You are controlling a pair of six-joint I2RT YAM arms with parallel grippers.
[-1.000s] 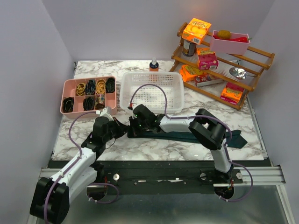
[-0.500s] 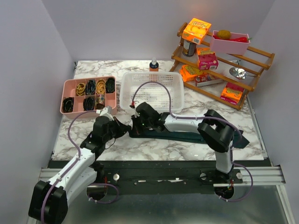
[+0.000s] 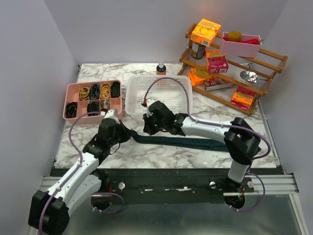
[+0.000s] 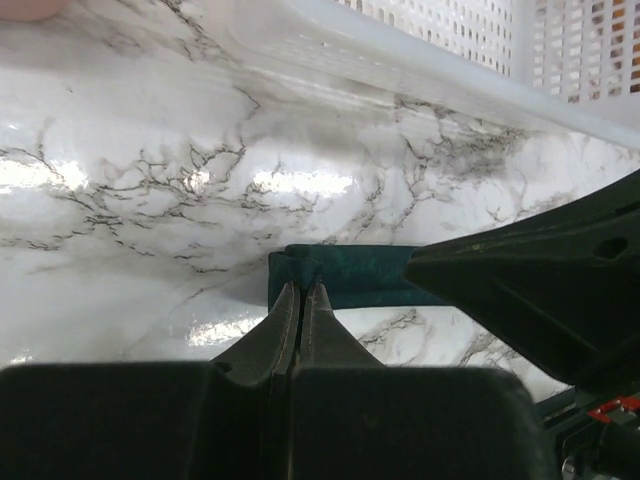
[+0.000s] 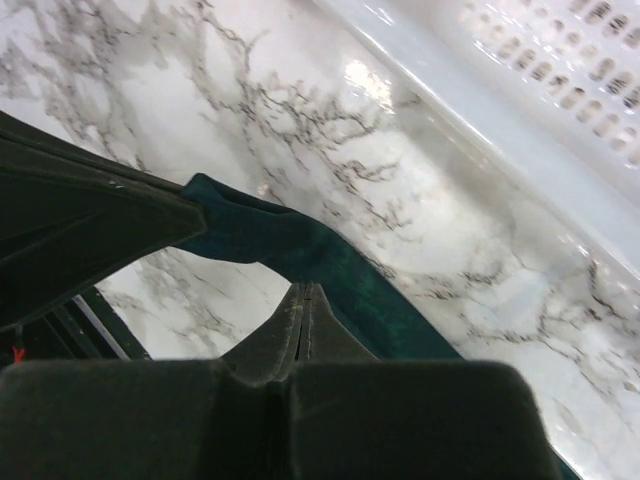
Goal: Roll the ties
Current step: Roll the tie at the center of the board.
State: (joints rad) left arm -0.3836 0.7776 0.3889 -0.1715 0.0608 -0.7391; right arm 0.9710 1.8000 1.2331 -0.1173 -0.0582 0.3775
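Observation:
My left fingers pinch the tie's end [image 4: 306, 264], so they should fold it over, open and straddle the tie's creased edge [image 4: 276, 274] while my right gripper presses the tie's flap.
The dark teal tie [image 3: 195, 142] lies stretched along the marble in front of the white basket [image 3: 159, 78]; its right end is hidden under the right arm. My left gripper [image 3: 125, 132] is shut on the tie's left end. In the left wrist view its tips [image 4: 303, 288] pinch the creased edge of the tie [image 4: 350, 275]. My right gripper [image 3: 146, 129] hovers just right of it with its jaws shut. In the right wrist view its tips [image 5: 301, 288] meet the near edge of the raised tie [image 5: 330, 260], with no fabric seen between them.
A pink organizer [image 3: 93, 83] with coiled bands stands at the back left. A small bottle [image 3: 161, 68] stands behind the basket. A wooden rack [image 3: 230, 63] with snack boxes fills the back right. The basket wall shows close in both wrist views [image 4: 450, 70] [image 5: 520, 130].
My right gripper has lifted off the tie's left end and moved up and right. My left gripper has stayed shut and lifted that end slightly.

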